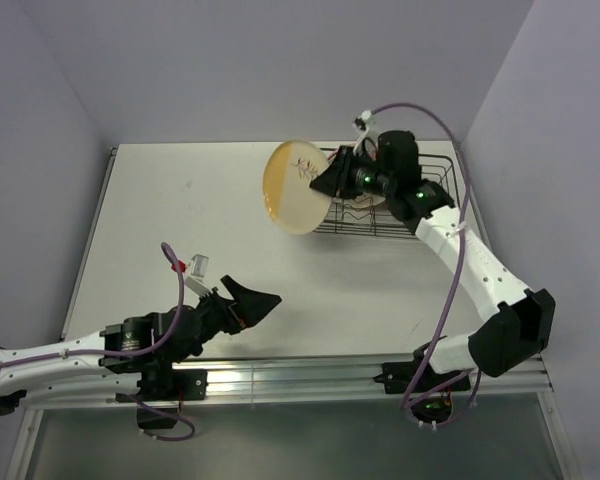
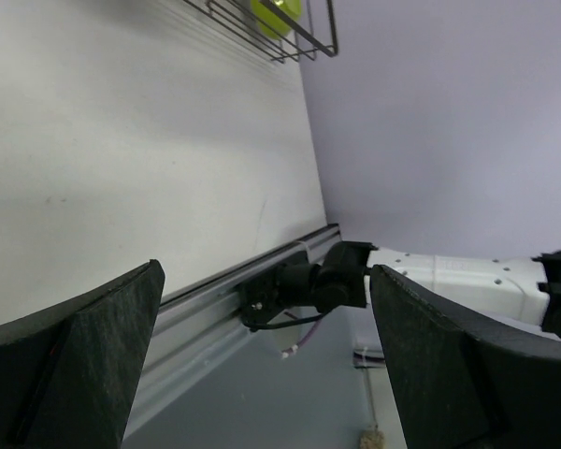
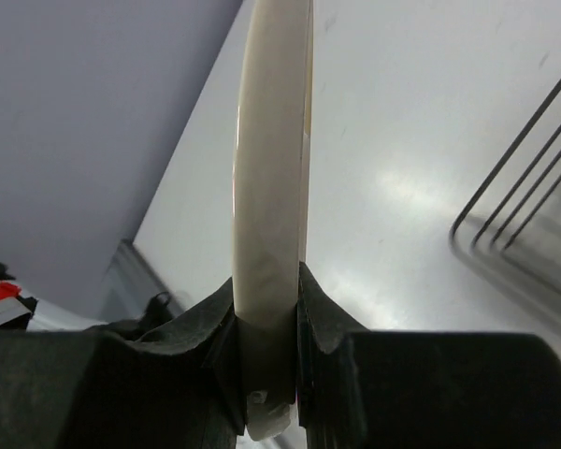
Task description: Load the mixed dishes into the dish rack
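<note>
The yellow-and-cream plate (image 1: 292, 190) is hanging crosswise next to the dish rack. Next, my right gripper turns the plate lengthwise over the rack's wires (image 1: 360, 220) and then lowers it.
My right gripper (image 1: 332, 184) is shut on the rim of the yellow-and-cream plate (image 1: 297, 187) with leaf sprigs and holds it on edge in the air, just left of the dark wire dish rack (image 1: 435, 165) at the table's back right. In the right wrist view the plate (image 3: 273, 168) stands edge-on between the fingers (image 3: 329, 318), with rack wires (image 3: 519, 201) at the right. My left gripper (image 1: 256, 301) is open and empty near the table's front. Its wrist view shows the lime-green bowl (image 2: 276, 13) inside the rack (image 2: 309, 39). The other dishes are partly hidden.
The right arm (image 1: 470, 255) covers much of the rack's inside. An aluminium rail (image 1: 310, 375) runs along the table's near edge. Walls close in the back and both sides. The right arm's base (image 2: 309, 285) shows between my left fingers.
</note>
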Motion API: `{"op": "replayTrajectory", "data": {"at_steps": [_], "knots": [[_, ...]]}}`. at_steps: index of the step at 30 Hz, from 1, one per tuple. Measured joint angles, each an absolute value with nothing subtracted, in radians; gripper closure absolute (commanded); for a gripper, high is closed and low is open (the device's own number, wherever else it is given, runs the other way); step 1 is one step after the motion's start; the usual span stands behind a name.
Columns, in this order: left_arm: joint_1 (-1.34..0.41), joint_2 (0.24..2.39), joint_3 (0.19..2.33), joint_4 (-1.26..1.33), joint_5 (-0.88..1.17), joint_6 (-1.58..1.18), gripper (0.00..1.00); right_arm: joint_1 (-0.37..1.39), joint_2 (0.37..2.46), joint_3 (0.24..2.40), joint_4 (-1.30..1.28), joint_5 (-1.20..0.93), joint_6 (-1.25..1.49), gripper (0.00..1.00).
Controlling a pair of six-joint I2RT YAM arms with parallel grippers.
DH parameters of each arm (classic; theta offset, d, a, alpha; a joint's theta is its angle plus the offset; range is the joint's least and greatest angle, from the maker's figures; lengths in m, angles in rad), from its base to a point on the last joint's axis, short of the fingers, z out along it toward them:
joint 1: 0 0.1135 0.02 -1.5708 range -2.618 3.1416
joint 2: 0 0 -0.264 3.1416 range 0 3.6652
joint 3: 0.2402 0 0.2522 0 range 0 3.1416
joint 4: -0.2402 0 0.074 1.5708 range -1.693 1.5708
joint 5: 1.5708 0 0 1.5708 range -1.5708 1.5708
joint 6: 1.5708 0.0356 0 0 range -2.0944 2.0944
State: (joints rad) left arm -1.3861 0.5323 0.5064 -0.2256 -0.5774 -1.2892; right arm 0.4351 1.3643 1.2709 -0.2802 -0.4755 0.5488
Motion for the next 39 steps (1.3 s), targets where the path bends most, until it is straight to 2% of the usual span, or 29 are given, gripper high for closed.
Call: {"op": "replayTrajectory", "data": {"at_steps": [5,11,18,24,30,39], "knots": [[-1.385,0.554,0.543,-0.306,-0.63,-1.272,0.01,0.354,1.344,1.457,-0.371,-0.508,0.277,1.0],[-1.385,0.582,0.57,-0.388,-0.701,-1.267,0.01,0.352,1.343,1.681,-0.547,-0.553,0.0,1.0],[-1.381,0.62,0.571,-0.391,-0.783,-1.187,0.01,0.36,1.438,1.98,-0.691,-0.625,-0.231,1.0],[-1.341,0.651,0.571,-0.384,-0.848,-1.108,0.01,0.359,1.539,2.099,-0.741,-0.638,-0.353,1.0],[-1.211,0.693,0.556,-0.297,-0.818,-1.038,0.01,0.326,1.699,2.199,-0.818,-0.628,-0.468,1.0],[-1.088,0.757,0.558,-0.293,-0.766,-0.96,0.01,0.212,1.8,2.196,-0.965,-0.561,-0.654,1.0]]}}
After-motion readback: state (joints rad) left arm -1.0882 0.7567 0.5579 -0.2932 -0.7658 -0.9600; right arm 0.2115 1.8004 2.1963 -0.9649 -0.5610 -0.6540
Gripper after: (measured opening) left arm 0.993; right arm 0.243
